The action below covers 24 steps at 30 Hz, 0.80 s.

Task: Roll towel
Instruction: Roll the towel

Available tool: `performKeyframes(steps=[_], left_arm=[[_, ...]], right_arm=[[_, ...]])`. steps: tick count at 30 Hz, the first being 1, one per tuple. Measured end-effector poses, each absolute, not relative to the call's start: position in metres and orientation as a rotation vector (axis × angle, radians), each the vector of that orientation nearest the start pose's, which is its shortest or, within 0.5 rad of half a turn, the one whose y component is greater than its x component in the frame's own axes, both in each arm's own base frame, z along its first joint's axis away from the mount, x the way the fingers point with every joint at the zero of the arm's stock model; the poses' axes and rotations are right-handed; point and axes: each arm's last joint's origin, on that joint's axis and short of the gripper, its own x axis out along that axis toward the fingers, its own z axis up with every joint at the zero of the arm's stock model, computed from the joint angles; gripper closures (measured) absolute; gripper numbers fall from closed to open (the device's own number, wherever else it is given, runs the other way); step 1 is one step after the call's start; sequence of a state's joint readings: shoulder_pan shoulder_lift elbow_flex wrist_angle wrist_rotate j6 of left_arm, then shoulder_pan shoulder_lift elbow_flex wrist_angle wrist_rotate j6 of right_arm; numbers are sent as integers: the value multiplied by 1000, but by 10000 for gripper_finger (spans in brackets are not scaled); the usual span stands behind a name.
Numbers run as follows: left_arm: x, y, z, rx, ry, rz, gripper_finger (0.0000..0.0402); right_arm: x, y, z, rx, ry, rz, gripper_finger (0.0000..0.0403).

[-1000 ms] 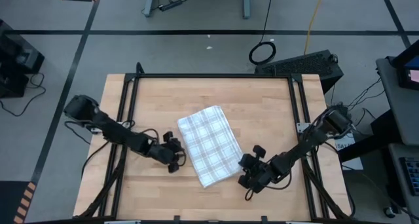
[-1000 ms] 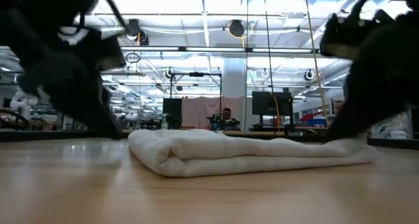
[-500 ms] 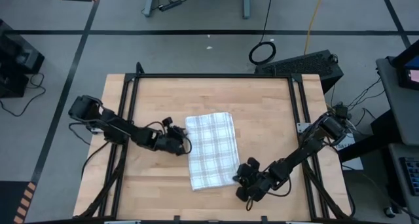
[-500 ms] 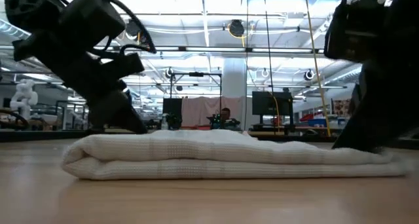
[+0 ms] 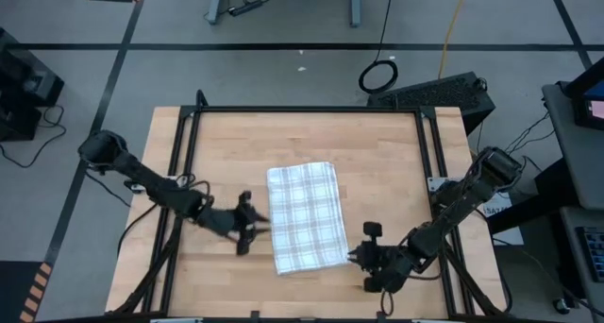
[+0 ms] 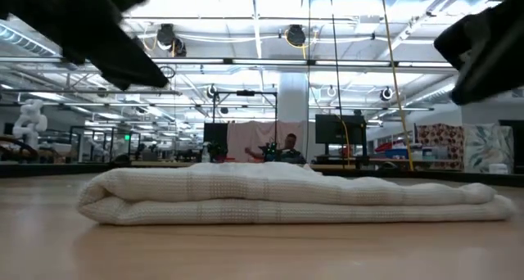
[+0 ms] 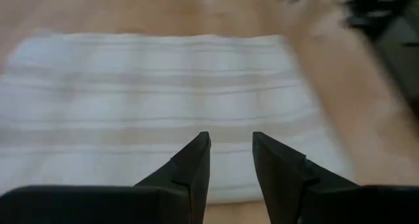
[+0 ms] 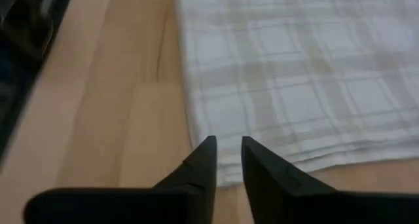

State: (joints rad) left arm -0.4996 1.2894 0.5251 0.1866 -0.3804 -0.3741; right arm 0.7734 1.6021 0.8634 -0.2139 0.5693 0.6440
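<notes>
The towel's near edge [image 5: 312, 269] runs at a slant away toward my right gripper, so my right gripper should first pinch the near corner [image 5: 345, 263] beside it and pull the towel closer and straighter.
The towel [image 5: 304, 217], white with thin grey checks, lies folded in several layers as a flat oblong on the wooden table, its long sides running near to far. In the low view the towel [image 6: 286, 194] shows a rounded fold at the picture's left. My left gripper [image 5: 257, 230] hovers just off its left long side, open and empty, with the towel [image 7: 157, 106] beyond my left gripper [image 7: 231, 142]. My right gripper [image 5: 359, 257] hovers off the near right corner [image 8: 216, 175], where my right gripper [image 8: 228, 145] stands slightly open and empty.
Black frame rails [image 5: 189, 172] run along the table's left and right sides and its far edge. Bare wood [image 5: 377, 153] lies around the towel. In the low view both arms [image 6: 90, 26] [image 6: 491, 51] hang above the table. A person [image 6: 286, 145] sits far behind.
With both grippers at its edges, the towel turned from a slant to lie square with the table, then stayed put. Both grippers have since risen and drawn back from it, the left toward the table's left edge, the right toward the near right.
</notes>
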Motion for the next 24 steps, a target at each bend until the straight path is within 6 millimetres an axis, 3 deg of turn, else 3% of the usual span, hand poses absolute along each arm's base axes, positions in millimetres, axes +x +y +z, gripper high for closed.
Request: performKeyframes(steps=[5, 12, 17, 24], left_arm=[[209, -149, 174, -73, 539, -139, 258], [228, -202, 166, 65, 543, -172, 156], [248, -232, 150, 200, 578, -185, 99], [265, -260, 125, 271, 641, -202, 116]], right_arm=[[220, 210, 163, -189, 796, 49, 280], [230, 227, 142, -286, 744, 168, 203], [236, 225, 122, -296, 791, 127, 200], [235, 223, 118, -246, 793, 73, 225]])
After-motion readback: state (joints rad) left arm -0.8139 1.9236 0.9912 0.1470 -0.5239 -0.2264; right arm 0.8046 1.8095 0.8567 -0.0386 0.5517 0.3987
